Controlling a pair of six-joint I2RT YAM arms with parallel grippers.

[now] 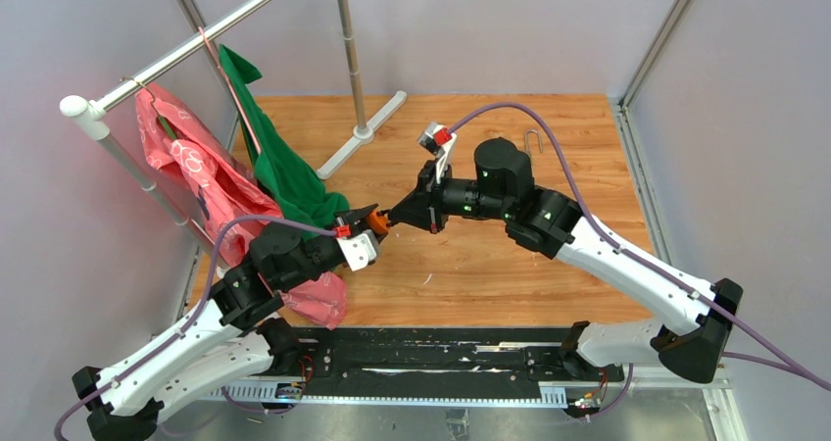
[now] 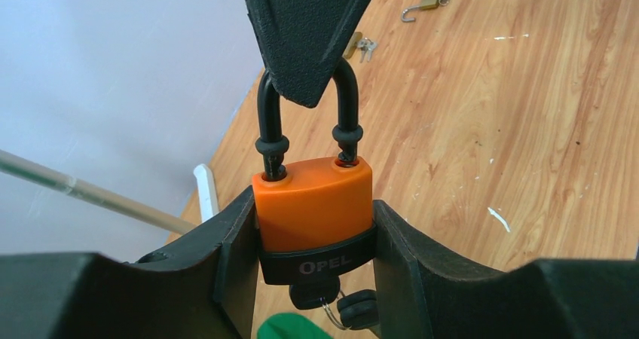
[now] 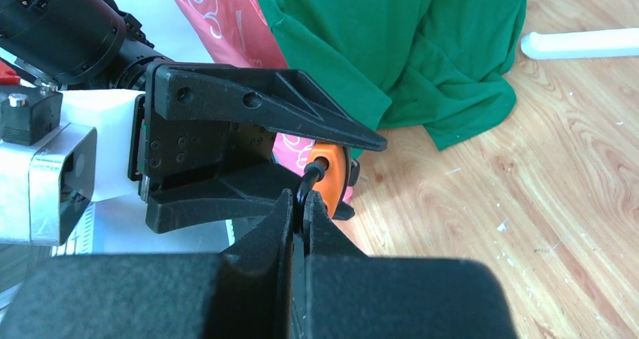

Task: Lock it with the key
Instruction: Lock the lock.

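The shackle slants (image 3: pixel 313 172) from the fingers of the robot's right gripper to the orange padlock, so the right gripper needs to move back and take it straight (image 2: pixel 347 102) before the left gripper opens.
An orange padlock (image 2: pixel 313 203) with a black base marked OPEL is clamped by its sides in my left gripper (image 2: pixel 315 233), held above the wooden floor. A black-headed key (image 2: pixel 313 294) sits in its underside, with a ring and a second key hanging from it. The black shackle (image 2: pixel 345 105) rises from the body, both legs at the body's top. My right gripper (image 3: pixel 303 203) is shut on the shackle's top (image 3: pixel 307 184). In the top view the two grippers meet at the padlock (image 1: pixel 377 222) mid-table.
A brass padlock (image 2: pixel 429 0) with open shackle and a small key bunch (image 2: pixel 363 47) lie on the wood floor (image 1: pixel 510 255). A green garment (image 1: pixel 284 167) and a pink garment (image 1: pixel 206 181) hang from a rack (image 1: pixel 196 44) at left; its stand base (image 1: pixel 363 132) rests behind.
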